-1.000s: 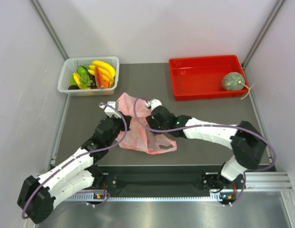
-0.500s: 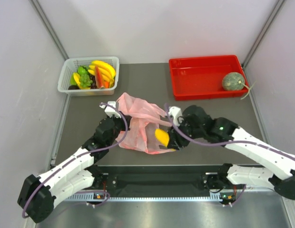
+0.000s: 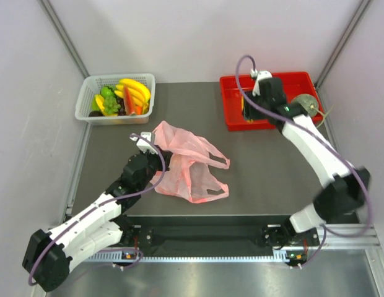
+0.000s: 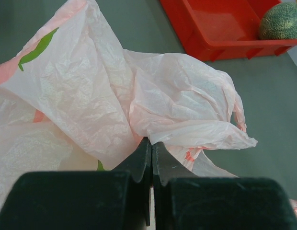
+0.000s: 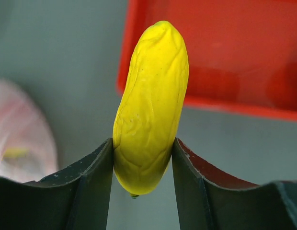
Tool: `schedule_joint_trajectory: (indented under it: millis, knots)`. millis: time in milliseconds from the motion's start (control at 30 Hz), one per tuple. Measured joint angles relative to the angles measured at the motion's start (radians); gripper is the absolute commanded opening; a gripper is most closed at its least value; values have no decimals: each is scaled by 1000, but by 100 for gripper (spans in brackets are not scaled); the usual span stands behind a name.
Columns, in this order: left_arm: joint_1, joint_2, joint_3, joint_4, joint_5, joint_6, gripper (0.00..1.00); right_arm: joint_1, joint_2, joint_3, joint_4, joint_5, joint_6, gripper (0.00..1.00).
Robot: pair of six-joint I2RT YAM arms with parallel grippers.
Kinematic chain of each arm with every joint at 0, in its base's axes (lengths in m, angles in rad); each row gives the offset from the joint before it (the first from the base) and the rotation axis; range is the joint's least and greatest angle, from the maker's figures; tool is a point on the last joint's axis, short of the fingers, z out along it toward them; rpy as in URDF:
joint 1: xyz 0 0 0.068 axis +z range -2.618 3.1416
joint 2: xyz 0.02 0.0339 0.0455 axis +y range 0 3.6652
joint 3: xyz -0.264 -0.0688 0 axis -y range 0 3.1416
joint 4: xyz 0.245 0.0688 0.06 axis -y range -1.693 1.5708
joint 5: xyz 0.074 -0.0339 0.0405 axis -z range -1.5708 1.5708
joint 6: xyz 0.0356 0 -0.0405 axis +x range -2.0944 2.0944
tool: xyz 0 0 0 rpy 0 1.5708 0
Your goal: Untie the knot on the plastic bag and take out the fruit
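Observation:
The yellow fruit (image 5: 151,103) is clear of the pink bag, so the robot's left gripper should keep hold of the bag's fold (image 4: 154,133) until the fruit is in the red tray, and then let go.
The pink plastic bag (image 3: 189,167) lies crumpled at mid-table, and it fills the left wrist view (image 4: 86,91). Its loop handles (image 3: 210,159) lie loose, and no tied knot shows. My left gripper (image 4: 152,143) is shut on a fold of the bag's film at its left side (image 3: 160,164). My right gripper (image 5: 142,158) is shut on a small yellow oblong fruit (image 5: 151,105). It holds the fruit in the air by the front left corner of the red tray (image 3: 266,124), (image 5: 234,57). The green melon (image 3: 301,106) lies in the tray's right end and also shows in the left wrist view (image 4: 281,22).
A white basket (image 3: 87,93) with larger bananas, green grapes and red-orange slices stands at the back left. Pale walls close in the table on both sides and at the back.
My right gripper has drawn the yellow fruit out of the bag and swung it up and right to the red tray. The bag has spread open. My left gripper has kept its hold.

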Motion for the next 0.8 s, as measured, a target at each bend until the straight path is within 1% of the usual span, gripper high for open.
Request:
schedule_joint_trajectory:
  millis: [167,300,367,433,533,567,633,667,767,800]
  knots:
    - [0,0,12,-3,66,7,0,-71,420,343,-11,64,17,0]
    - [0,0,27,-5,134,23,0,-96,667,577,-54,66,38,0]
    - [0,-3,33,-8,154,27,0,-106,769,690,-80,68,44,0]
    - [0,-12,34,-15,169,29,0,-117,843,769,-105,65,43,0]
    - [0,-37,34,-37,178,34,0,-139,927,834,-134,56,41,9]
    - [0,-47,34,-43,180,34,0,-145,941,834,-140,55,37,18]
    - [0,-64,34,-50,187,36,0,-156,962,834,-160,52,29,27]
    - [0,-73,34,-54,188,37,0,-160,972,834,-167,50,24,40]
    - [0,-93,34,-62,191,37,1,-166,982,833,-182,42,12,54]
    - [0,-98,34,-66,190,37,3,-166,982,833,-183,39,8,58]
